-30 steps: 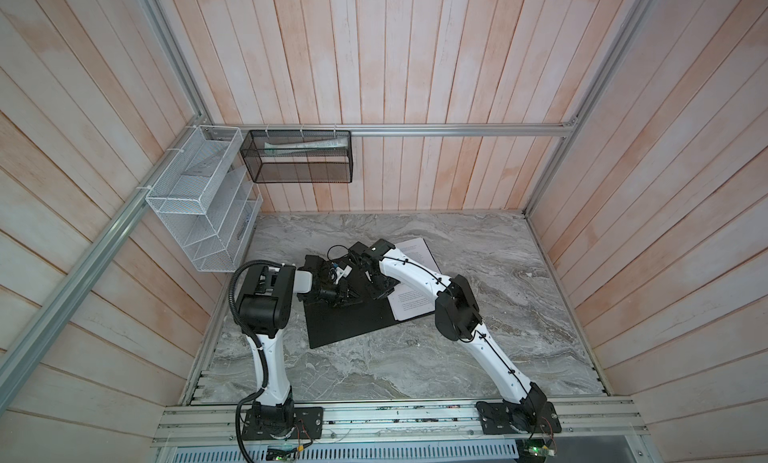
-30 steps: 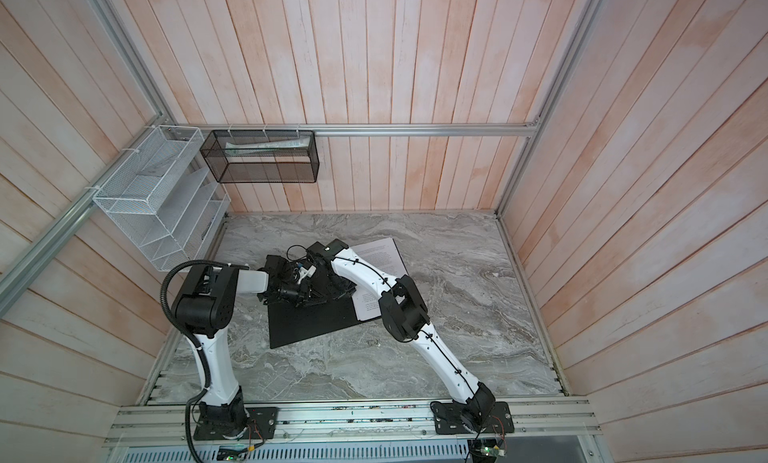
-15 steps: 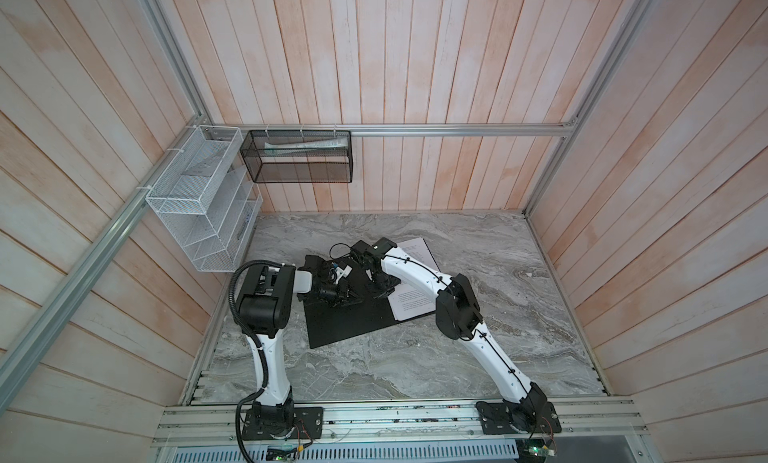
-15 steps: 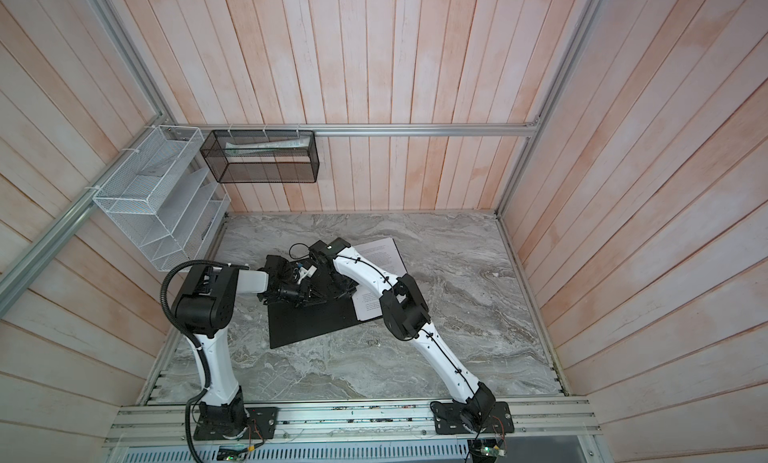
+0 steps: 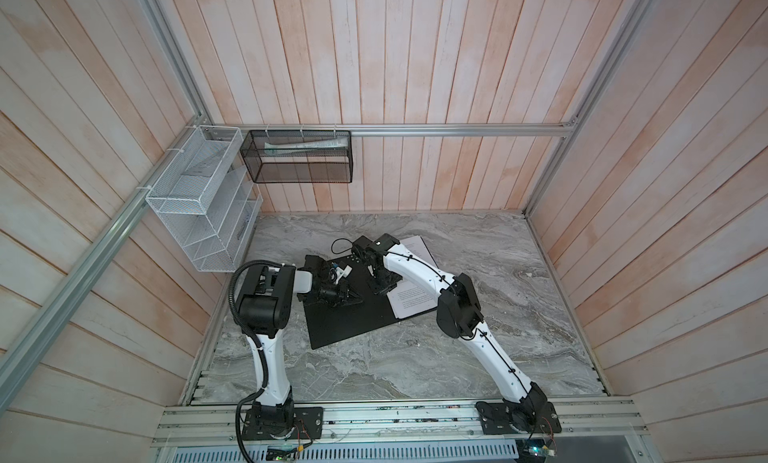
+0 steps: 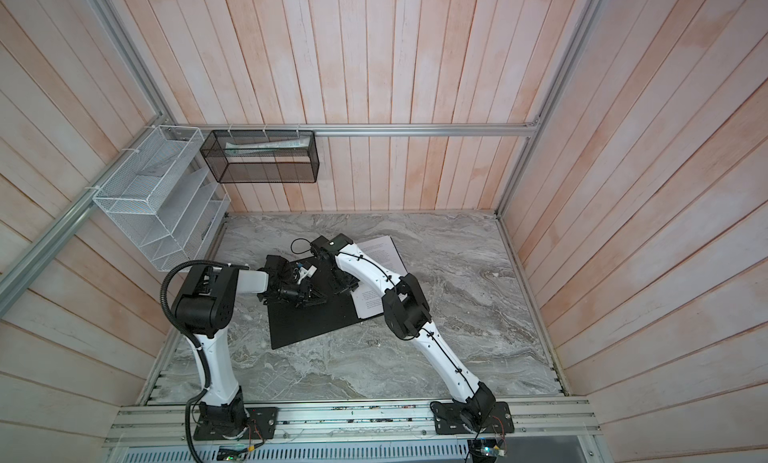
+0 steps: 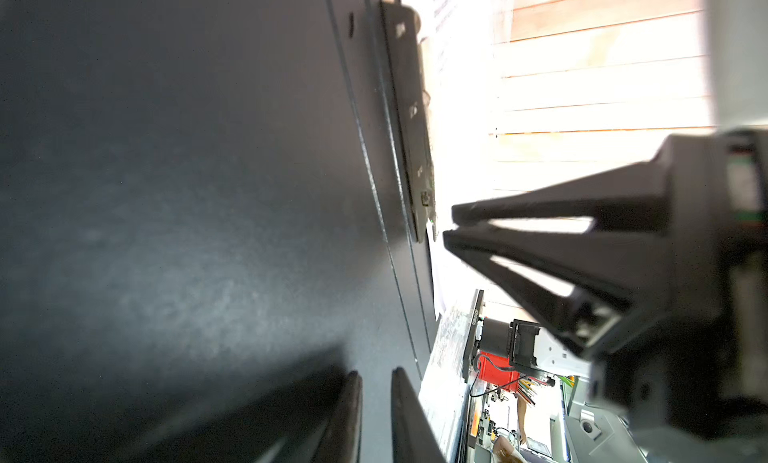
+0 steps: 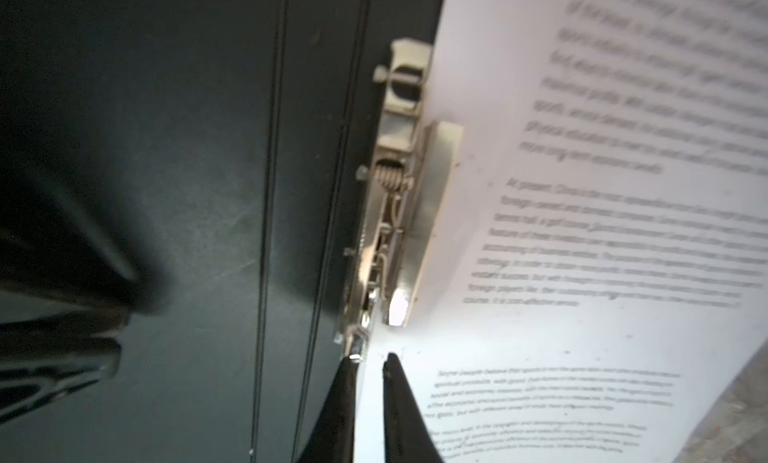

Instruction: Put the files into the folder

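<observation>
The folder's black half (image 5: 340, 320) has my left gripper on top of it, so my left gripper should back away and go for that half's outer edge (image 5: 308, 327) from beside the folder.
The folder (image 5: 349, 319) (image 6: 307, 319) lies open on the table, black inside up. The files (image 5: 411, 298) (image 8: 602, 232), white sheets with black text, lie on its right half with their edge under the metal clip (image 8: 395, 215) (image 7: 411, 128). My left gripper (image 5: 355, 301) (image 7: 376, 375) rests slightly open on the folder's bare left half (image 7: 166, 190), holding nothing. My right gripper (image 5: 380, 289) (image 8: 370, 357) sits at the near end of the clip, one fingertip against it. Its fingers stand almost together, nothing between them, over the files' edge.
A white wire organizer (image 5: 203, 199) and a black mesh basket (image 5: 299, 157) hang on the back-left walls, above the marble table (image 5: 478, 348). Wooden walls close in three sides. An aluminium rail (image 5: 395, 419) carrying both arm bases runs along the front.
</observation>
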Robot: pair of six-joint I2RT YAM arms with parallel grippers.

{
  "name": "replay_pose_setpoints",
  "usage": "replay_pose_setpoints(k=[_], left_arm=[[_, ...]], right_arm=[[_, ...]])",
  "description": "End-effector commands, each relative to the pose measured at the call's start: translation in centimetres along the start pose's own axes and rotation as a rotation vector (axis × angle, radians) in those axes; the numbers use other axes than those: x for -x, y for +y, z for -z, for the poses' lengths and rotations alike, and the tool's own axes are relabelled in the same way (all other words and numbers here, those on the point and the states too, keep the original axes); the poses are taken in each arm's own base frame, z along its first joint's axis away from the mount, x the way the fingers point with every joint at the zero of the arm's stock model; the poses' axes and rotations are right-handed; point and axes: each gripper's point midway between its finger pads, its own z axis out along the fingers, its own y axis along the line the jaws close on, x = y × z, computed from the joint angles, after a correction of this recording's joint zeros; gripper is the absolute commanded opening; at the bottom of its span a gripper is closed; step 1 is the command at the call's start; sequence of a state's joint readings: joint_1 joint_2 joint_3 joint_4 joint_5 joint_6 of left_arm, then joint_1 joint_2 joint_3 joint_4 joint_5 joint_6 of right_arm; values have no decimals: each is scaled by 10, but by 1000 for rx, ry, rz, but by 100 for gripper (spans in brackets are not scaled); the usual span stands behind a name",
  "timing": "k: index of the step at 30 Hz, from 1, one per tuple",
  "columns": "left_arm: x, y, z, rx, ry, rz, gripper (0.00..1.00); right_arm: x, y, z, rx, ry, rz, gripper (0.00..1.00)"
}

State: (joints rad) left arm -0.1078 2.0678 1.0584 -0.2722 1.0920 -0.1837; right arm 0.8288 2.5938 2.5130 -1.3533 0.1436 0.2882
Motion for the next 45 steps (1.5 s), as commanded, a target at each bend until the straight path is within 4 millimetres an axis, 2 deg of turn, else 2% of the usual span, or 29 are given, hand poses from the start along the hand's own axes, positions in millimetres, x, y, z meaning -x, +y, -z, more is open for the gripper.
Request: replay_pose_setpoints(k=[1,4,7,12,14,15,17,18,20,25,27,30,33,37,39,45], left_arm=[[-16,30,-6,89,18,21,18],[-15,23,-4,75,14,1,18],[-10,1,1,16,14,-30,20],[12,-54,29,51,-22,-233,24],[13,-68,45,111,-32,-287,29],[12,-69,54,160,-39,-289,31],[5,-62,71,242,-50,-241,35],[-1,-57,79,267,-55,-207,41],[-13,-42,92,319,-65,-128,45],[-35,-5,120,426,-93,-7,53],[-36,5,128,455,-109,13,58],[-34,6,135,450,-127,24,65],[-34,21,140,504,-124,72,72],[-33,38,139,434,-115,225,72],[-35,53,143,473,-114,251,72],[-37,68,155,559,-132,267,73]], right_arm=[[22,-21,40,-8,-110,-67,16],[36,-29,65,33,-186,-119,17],[51,-52,96,44,-286,-199,18],[68,-115,132,70,-428,-389,19],[73,-141,137,116,-455,-448,19],[73,-155,137,125,-460,-479,19],[73,-177,132,163,-454,-517,19],[72,-190,126,175,-442,-541,19],[66,-208,109,193,-413,-575,19],[42,-237,68,241,-342,-648,18],[30,-241,55,285,-327,-677,18],[12,-244,36,342,-306,-719,18],[-5,-244,24,375,-297,-747,18],[-21,-245,13,411,-288,-778,18],[-27,-243,8,435,-278,-784,18],[-38,-231,-11,505,-206,-766,18]])
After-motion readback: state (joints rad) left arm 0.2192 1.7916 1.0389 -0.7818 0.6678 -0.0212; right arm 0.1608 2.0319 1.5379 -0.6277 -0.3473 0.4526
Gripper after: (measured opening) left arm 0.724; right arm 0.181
